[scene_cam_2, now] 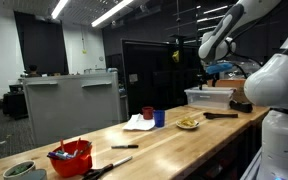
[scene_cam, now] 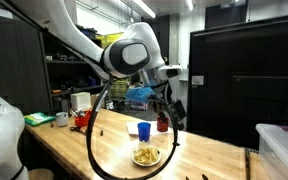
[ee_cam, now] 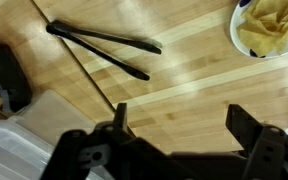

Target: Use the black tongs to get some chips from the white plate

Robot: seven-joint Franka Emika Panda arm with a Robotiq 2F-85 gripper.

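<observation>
Next, I turn my gripper until its fingers are on both sides of the arms (ee_cam: 104,54) before I lower it, because the black tongs' arms (ee_cam: 109,38) run the same way its fingers close.
The black tongs (ee_cam: 104,45) lie flat on the wooden table in the wrist view, at upper left, arms slightly spread. The white plate (ee_cam: 236,35) with pale yellow chips (ee_cam: 274,25) is at the top right corner of that view. The plate of chips also shows in both exterior views (scene_cam: 146,156) (scene_cam_2: 189,123). My gripper (ee_cam: 184,125) is open and empty, held well above the table between tongs and plate. In both exterior views it hangs high over the table (scene_cam: 172,112) (scene_cam_2: 214,70).
A blue cup (scene_cam: 143,129) and a red cup (scene_cam_2: 148,113) stand behind the plate. A clear plastic bin (scene_cam_2: 209,97) sits at the table end. A red basket (scene_cam_2: 71,157) is farther along. A thick black cable (scene_cam: 92,140) loops down from the arm.
</observation>
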